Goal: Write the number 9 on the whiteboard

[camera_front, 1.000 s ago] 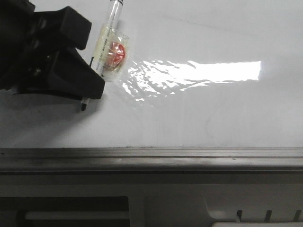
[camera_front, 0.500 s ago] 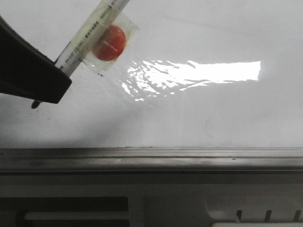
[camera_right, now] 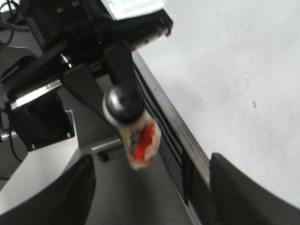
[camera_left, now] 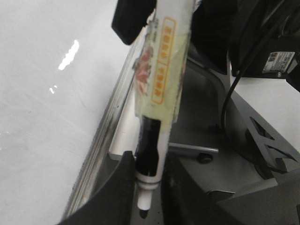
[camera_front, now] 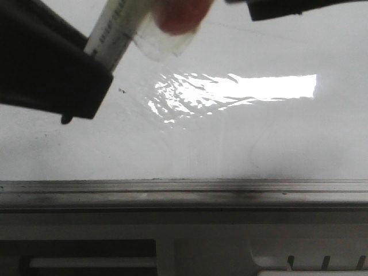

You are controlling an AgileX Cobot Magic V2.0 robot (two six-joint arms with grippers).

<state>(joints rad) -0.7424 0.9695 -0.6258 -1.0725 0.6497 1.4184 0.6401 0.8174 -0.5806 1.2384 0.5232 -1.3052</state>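
Observation:
The marker (camera_left: 149,161) is clamped in my left gripper just above its tip, so my right gripper should grab the marker's upper part (camera_left: 164,63) and my left gripper should move back before the writing starts.
My left gripper (camera_front: 52,63) is shut on a white marker (camera_front: 112,29), whose black tip (camera_front: 66,119) points down over the whiteboard (camera_front: 241,138). A red sticker under clear tape (camera_front: 178,17) sits on the marker's upper part. In the left wrist view the fingers (camera_left: 112,197) clamp the marker (camera_left: 161,70) just above its tip (camera_left: 142,213). My right gripper (camera_front: 276,8) is open at the top edge, close to the marker's rear end. In the right wrist view its jaws stand wide apart, with the marker's black cap (camera_right: 123,104) ahead of them. No drawn number 9 shows on the board.
A grey metal rail (camera_front: 184,192) runs along the board's near edge, with the grey robot base (camera_front: 201,247) below it. A small dark speck (camera_front: 122,90) and a bright glare patch (camera_front: 241,86) lie on the board. The left arm's black body (camera_right: 61,42) fills the right wrist view's far side.
My left gripper has risen toward the camera with the marker, its tip shifting left, then slightly back right. My right gripper has come into view at the top right, near the marker's rear end.

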